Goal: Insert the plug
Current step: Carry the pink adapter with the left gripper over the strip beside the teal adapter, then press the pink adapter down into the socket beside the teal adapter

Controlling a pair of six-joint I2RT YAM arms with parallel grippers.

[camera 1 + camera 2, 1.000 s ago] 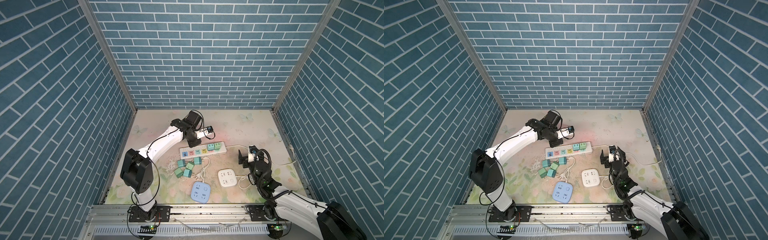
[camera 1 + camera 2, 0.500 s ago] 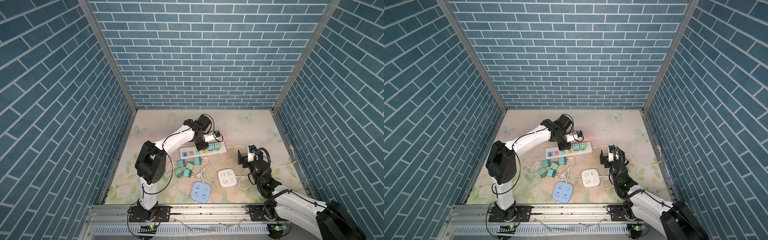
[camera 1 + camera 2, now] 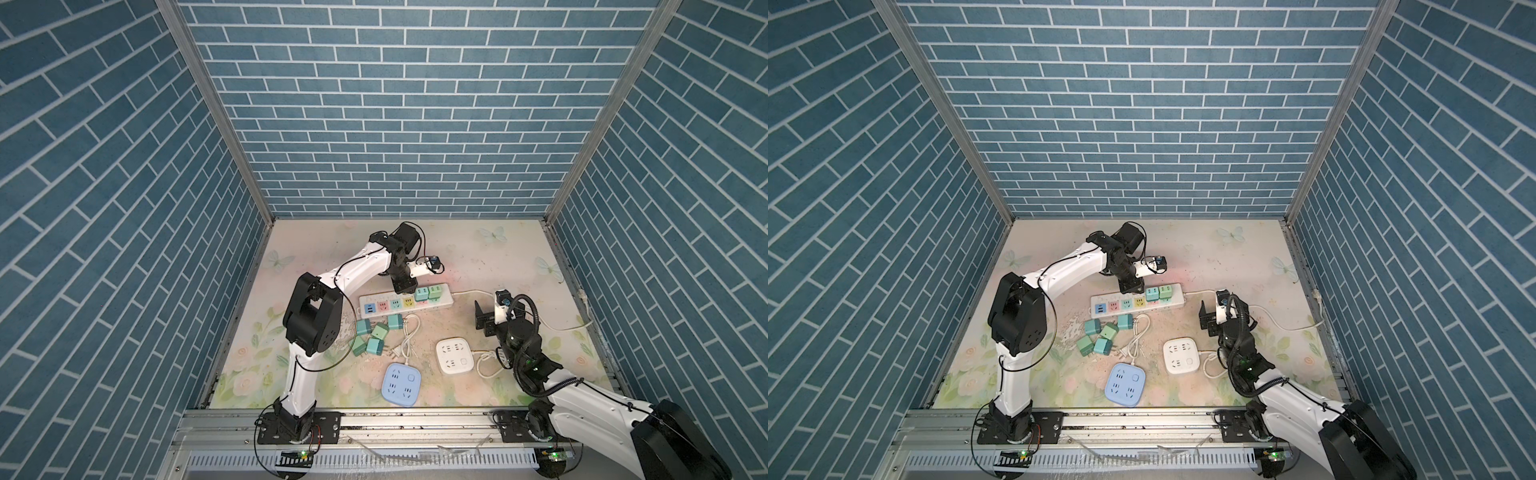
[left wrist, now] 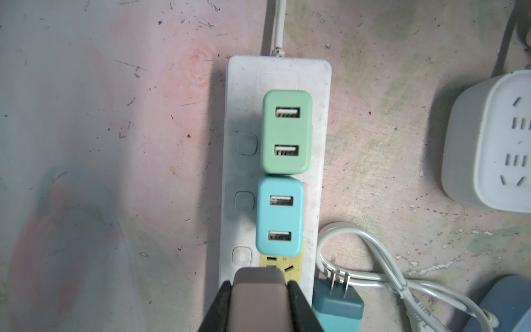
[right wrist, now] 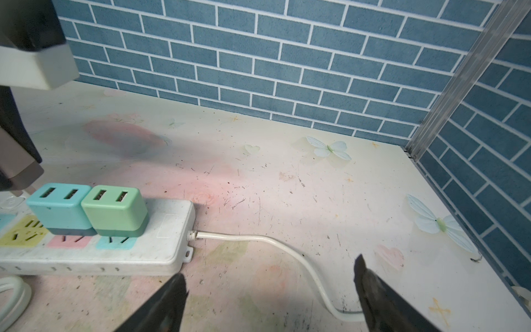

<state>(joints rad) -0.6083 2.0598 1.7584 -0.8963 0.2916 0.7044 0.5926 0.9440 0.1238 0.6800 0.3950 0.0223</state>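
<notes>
The pink plug point(image 4: 260, 301) is in line with the light blue plug. My left gripper should keep lowering it toward the free yellow socket point(image 4: 288, 265) until its prongs go in.
A white power strip point(image 3: 444, 300) point(image 4: 287, 72) lies across the middle of the table. Two plugs stand in it side by side, a green plug point(image 4: 286, 132) point(image 5: 115, 209) at the cable end and a light blue plug point(image 4: 280, 215) point(image 5: 57, 207) beside it. My left gripper point(image 4: 260, 276) point(image 3: 405, 286) is closed on a grey plug, held between its pads. It hangs over the strip's yellow socket point(image 4: 293, 270), right next to the blue plug. My right gripper point(image 5: 270, 273) point(image 3: 484, 320) stands open, low over the table, to the right of the strip's end. The strip's cable point(image 5: 287, 247) runs between its fingers.
Several loose teal plugs point(image 3: 374, 336) and a coiled white cable point(image 3: 405, 336) lie in front of the strip. One teal plug point(image 4: 336, 310) lies close beside my left gripper. A white square socket block point(image 3: 455, 353) and a blue one point(image 3: 401, 382) sit nearer the front edge. Brick walls enclose three sides.
My left arm swung right and brought the grey plug in its gripper down over the power strip, then drew back up a little. The right arm has not moved.
</notes>
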